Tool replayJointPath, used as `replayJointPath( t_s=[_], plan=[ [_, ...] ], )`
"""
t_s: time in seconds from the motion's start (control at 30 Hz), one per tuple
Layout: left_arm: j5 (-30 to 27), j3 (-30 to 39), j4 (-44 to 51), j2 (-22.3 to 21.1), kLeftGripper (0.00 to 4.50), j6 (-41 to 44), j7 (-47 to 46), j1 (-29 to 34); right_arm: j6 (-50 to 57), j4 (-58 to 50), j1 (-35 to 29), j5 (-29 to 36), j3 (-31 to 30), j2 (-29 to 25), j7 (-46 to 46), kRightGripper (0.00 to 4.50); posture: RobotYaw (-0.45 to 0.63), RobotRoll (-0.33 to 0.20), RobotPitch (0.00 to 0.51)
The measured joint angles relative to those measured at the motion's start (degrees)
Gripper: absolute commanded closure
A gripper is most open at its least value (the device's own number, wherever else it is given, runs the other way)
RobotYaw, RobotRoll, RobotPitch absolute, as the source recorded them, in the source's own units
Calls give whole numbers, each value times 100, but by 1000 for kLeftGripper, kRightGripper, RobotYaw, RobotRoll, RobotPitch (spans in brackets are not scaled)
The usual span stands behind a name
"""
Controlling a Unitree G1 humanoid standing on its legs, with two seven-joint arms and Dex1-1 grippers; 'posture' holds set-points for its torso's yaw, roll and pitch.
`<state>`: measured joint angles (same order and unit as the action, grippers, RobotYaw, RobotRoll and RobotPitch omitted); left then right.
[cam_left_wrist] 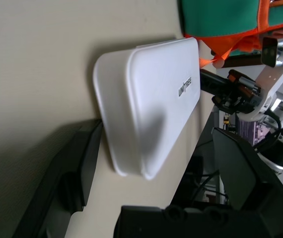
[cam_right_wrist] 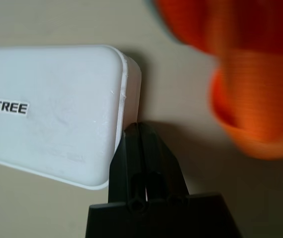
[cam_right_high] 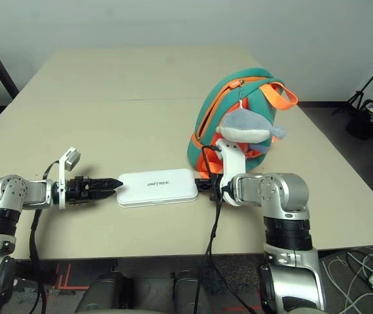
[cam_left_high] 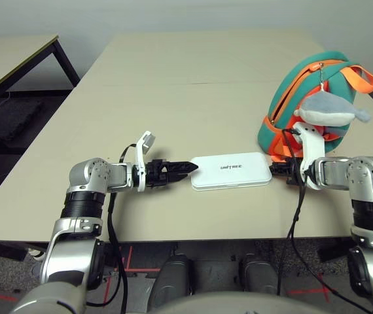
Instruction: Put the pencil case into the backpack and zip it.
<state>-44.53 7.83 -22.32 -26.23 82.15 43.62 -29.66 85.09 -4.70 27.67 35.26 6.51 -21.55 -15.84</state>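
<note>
The pencil case's end has my right gripper shut against it, so next my left gripper grips the opposite end tightly before my right gripper goes to hold the backpack steady.
The white pencil case with "UNITREE" lettering lies flat on the table near the front edge, between my two grippers. My left gripper is open at the case's left end, and its fingers stand wide, one above the other. My right gripper is shut with nothing in it, its tips touching the case's right end. The teal backpack with orange trim stands upright just behind the right gripper. A grey plush fish hangs on its front.
The beige table stretches far back and to the left. A second table stands off to the far left. Black cables hang from both wrists over the front edge. A stand and gear sit on the floor at the right.
</note>
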Motion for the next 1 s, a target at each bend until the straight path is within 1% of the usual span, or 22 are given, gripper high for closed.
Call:
replayJointPath(
  t_s=[0.13,0.2,0.3,0.47,0.53,0.57,0.6,0.67,0.7,0.73,0.8,0.9,0.97,1.0],
  plan=[
    [0,-17,3,1,0,40,44,-2,-3,8,126,-5,-116,277,-37,4482,76,0,28],
    [-1,-32,6,-1,0,53,83,-4,-3,7,160,-5,-129,307,-59,4482,73,0,28],
    [5,-126,14,-39,620,57,155,-8,-6,8,162,-21,-129,304,-81,4500,71,0,27],
    [1,-236,44,-113,2232,112,280,5,-44,7,156,-38,-126,254,-164,4500,69,0,22],
    [-78,-242,182,-133,2788,102,433,3,-95,5,142,-46,-126,207,-200,4045,72,0,21],
    [-109,-242,248,-147,3005,102,505,-5,-155,-19,102,-64,-131,155,-232,3813,72,0,21],
    [-113,-254,302,-157,3130,102,525,-2,-226,-79,39,-63,-132,85,-297,3563,78,0,21],
    [-114,-252,449,-199,3144,106,531,19,-426,-398,-215,-31,-127,-88,-478,2852,81,0,21],
    [-115,-233,498,-227,3144,111,530,36,-508,-581,-332,3,-112,-179,-580,2590,79,0,19],
    [-116,-210,593,-238,3144,123,511,48,-634,-847,-498,56,-67,-295,-707,2208,75,0,18],
    [-126,-105,780,-261,3144,160,441,106,-948,-1450,-923,230,138,-574,-1030,1580,59,0,16],
    [-133,186,976,-268,3144,160,223,146,-1226,-2209,-1467,579,748,-893,-1357,642,-3,0,16],
    [-106,400,1051,-275,3144,93,59,141,-1162,-2688,-1742,1055,1349,-1029,-1513,21,-50,0,16],
    [-98,479,1075,-273,3144,57,-5,133,-1071,-2874,-1842,1310,1630,-1084,-1561,0,-62,0,16]
  ],
)
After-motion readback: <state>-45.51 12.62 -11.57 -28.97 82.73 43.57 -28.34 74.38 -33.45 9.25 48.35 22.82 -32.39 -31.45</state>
